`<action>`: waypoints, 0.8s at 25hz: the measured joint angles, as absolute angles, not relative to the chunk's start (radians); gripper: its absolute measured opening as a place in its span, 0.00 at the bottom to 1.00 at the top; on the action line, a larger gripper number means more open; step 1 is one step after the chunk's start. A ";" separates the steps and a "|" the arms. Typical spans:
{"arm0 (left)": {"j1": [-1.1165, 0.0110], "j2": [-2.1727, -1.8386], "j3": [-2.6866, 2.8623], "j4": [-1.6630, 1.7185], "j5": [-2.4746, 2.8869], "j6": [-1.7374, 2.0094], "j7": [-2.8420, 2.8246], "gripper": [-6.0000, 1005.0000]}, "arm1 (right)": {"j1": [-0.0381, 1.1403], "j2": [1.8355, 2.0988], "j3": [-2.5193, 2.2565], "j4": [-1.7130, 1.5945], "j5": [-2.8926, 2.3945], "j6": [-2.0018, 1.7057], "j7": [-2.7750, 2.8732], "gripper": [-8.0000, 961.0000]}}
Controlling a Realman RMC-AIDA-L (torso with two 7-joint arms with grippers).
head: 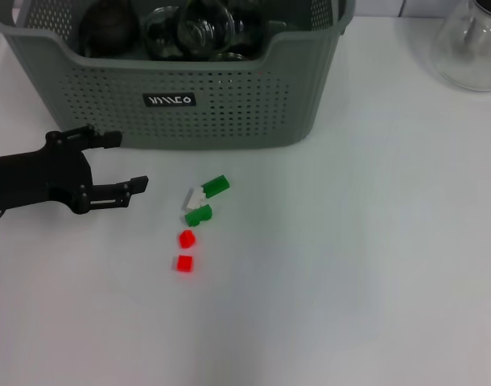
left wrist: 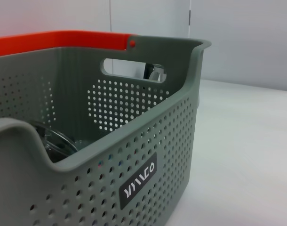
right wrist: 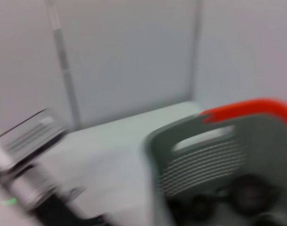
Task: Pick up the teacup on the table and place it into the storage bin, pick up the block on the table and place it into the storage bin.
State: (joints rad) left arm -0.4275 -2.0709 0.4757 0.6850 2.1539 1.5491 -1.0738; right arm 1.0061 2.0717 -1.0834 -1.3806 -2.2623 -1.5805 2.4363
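Note:
My right gripper is to keep going over the storage bin's opening (head: 262, 24), as the orange handle (left wrist: 77, 40) lies back along the storage bin's rim, and then I should let go inside.
The storage bin (head: 229, 112) stands at the back of the white table, grey-green with perforated walls and a black label (head: 169, 100). Clear glass cups (head: 193, 28) and a dark round piece (head: 109, 28) lie inside it; I cannot tell which is the teacup. Several small blocks lie in front of the bin: a green one (head: 216, 186), a white one (head: 195, 195), another green one (head: 199, 215) and two red ones (head: 187, 238). My left gripper (head: 126, 162) hovers open and empty left of the blocks, near the bin's front wall (left wrist: 148, 155). My right gripper is out of view.
A large clear glass vessel (head: 471, 48) stands at the back right. The bin carries an orange handle (left wrist: 63, 42) (right wrist: 247, 109). White table surface (head: 350, 265) spreads to the right of the blocks and in front of them.

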 joint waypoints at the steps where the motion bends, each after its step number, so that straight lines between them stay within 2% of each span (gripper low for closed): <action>1: -0.428 -2.071 0.476 0.685 2.154 1.549 -1.074 0.84 | 1.033 2.064 -1.081 -1.338 -2.296 -1.543 2.429 0.17; 4: -0.432 -2.071 0.477 0.684 2.154 1.547 -1.074 0.84 | 1.112 2.048 -1.082 -1.172 -2.408 -1.432 2.395 0.17; 7: -0.432 -2.071 0.478 0.683 2.154 1.543 -1.073 0.84 | 1.175 2.047 -1.089 -1.015 -2.502 -1.326 2.350 0.17; 13: -0.434 -2.071 0.479 0.680 2.154 1.539 -1.071 0.84 | 1.254 2.086 -1.172 -0.718 -2.654 -1.042 2.301 0.17; 20: -0.436 -2.071 0.479 0.681 2.154 1.539 -1.071 0.83 | 1.264 2.103 -1.294 -0.604 -2.689 -0.901 2.328 0.17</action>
